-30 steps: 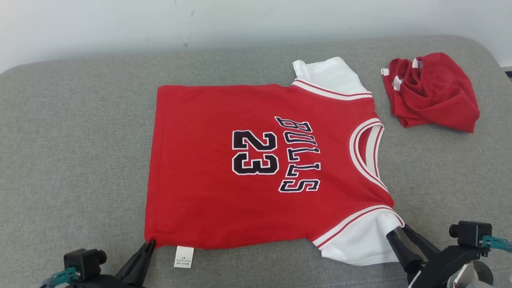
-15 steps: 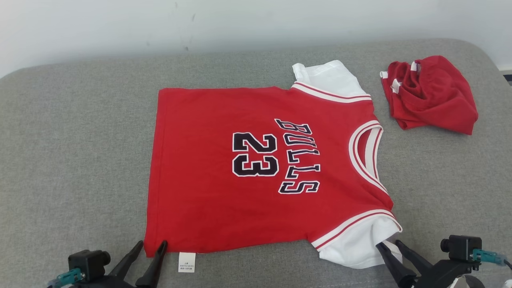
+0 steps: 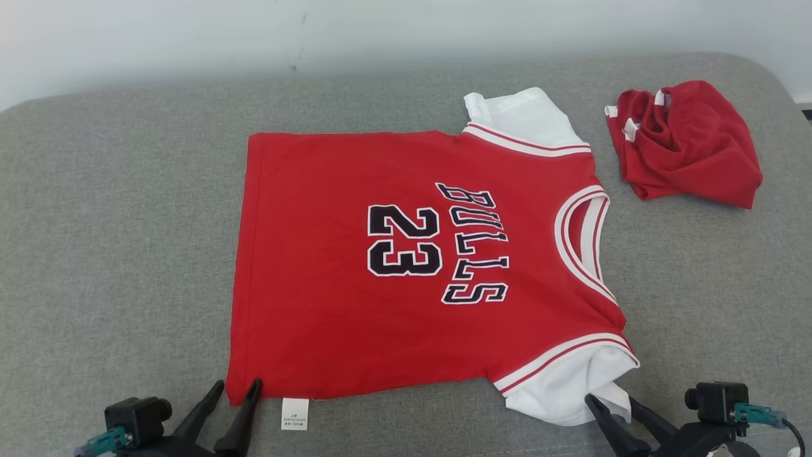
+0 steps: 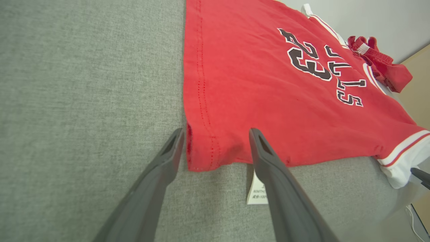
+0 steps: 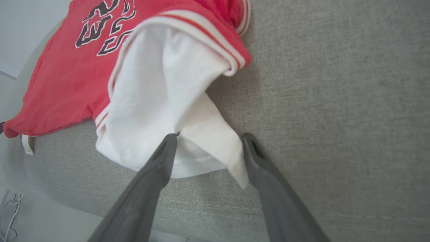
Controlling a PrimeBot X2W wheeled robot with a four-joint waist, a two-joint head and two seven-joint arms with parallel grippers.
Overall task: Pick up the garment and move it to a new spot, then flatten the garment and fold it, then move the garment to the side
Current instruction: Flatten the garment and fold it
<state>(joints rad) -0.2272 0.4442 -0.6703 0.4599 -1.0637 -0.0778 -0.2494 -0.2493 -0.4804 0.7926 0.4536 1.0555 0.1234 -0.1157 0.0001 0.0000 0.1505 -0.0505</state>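
Observation:
A white care tag sticks out from the garment's near edge. The tag will go over with the garment and end up on top when I fold it.
The garment, a red "BULLS 23" jersey with white sleeves, lies spread flat on the grey cushion, neck to the right. My left gripper is open at the near-left hem corner. In the left wrist view the left gripper straddles that red hem corner, one finger on each side. My right gripper stands open at the near white sleeve. In the right wrist view a flap of that sleeve lies between the right gripper's spread fingers.
A crumpled red garment with white trim sits at the far right of the cushion. A white care tag sticks out from the jersey's near side seam. The cushion's front edge runs just under both grippers. A pale wall stands behind.
My left gripper, shut on the hem corner a second ago, has opened and let it go. My right gripper has moved slightly left and to the front, while the left has stayed about in place. The jersey lies as before.

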